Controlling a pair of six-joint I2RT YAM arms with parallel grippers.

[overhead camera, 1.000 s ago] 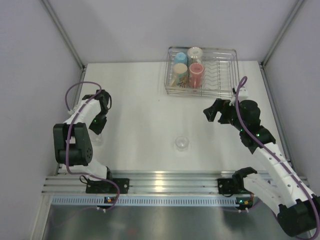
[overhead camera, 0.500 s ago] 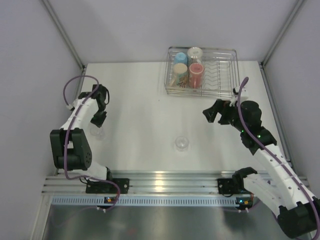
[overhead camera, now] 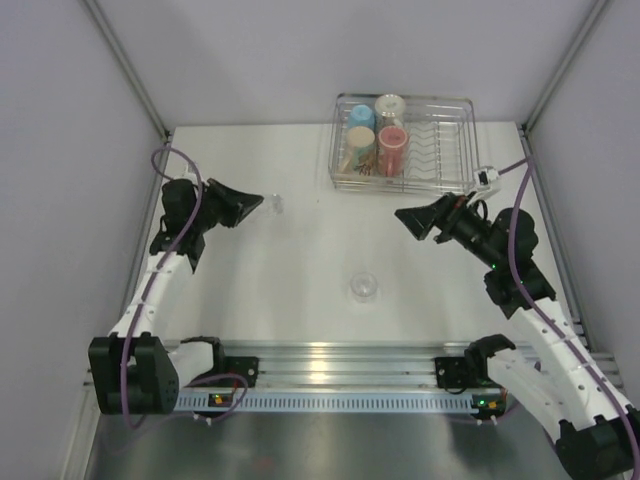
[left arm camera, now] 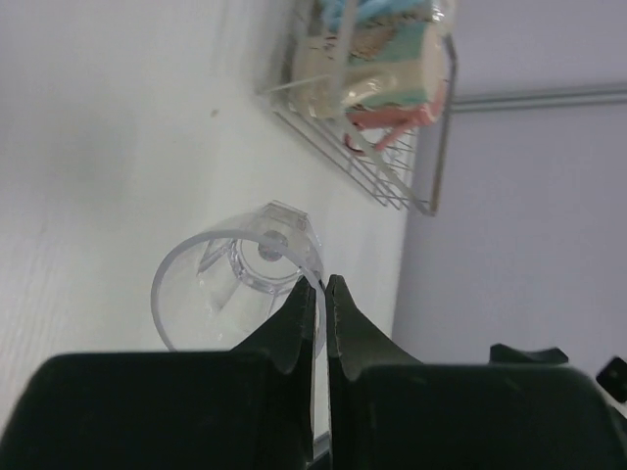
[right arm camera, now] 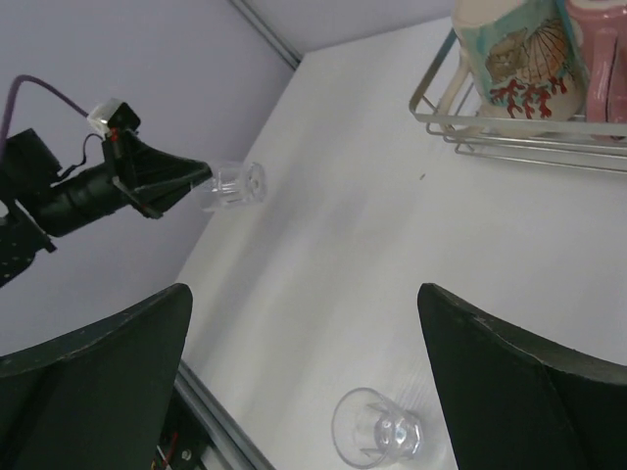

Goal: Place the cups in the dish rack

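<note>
I can see my left gripper pinch the clear glass's rim [overhead camera: 268,205], leaving its base free, so my right gripper should near that base [overhead camera: 278,204] next until it closes there.
My left gripper [overhead camera: 257,203] is shut on the rim of a small clear glass [overhead camera: 273,204], held sideways above the table's left half. In the left wrist view the glass [left arm camera: 238,285] lies on its side, its wall pinched between my fingertips [left arm camera: 324,283]. A second clear glass [overhead camera: 363,287] stands on the table centre, below my open right gripper [right arm camera: 304,291], and shows as the glass [right arm camera: 377,432] near the bottom edge. The dish rack [overhead camera: 450,150] at the back holds a light blue cup [overhead camera: 361,117], a cream floral mug [overhead camera: 359,146] and a red mug [overhead camera: 392,149].
The rack's right half has bare upright slot wires [overhead camera: 432,150]. A pale cup [overhead camera: 390,105] stands in the rack's back row. Grey walls close in the table on three sides. An aluminium rail [overhead camera: 330,360] with both arm bases runs along the near edge.
The left gripper closed on the clear glass at the table's left side, lifted it and swung it toward the back and centre. The right gripper shifted slightly left and stayed open.
</note>
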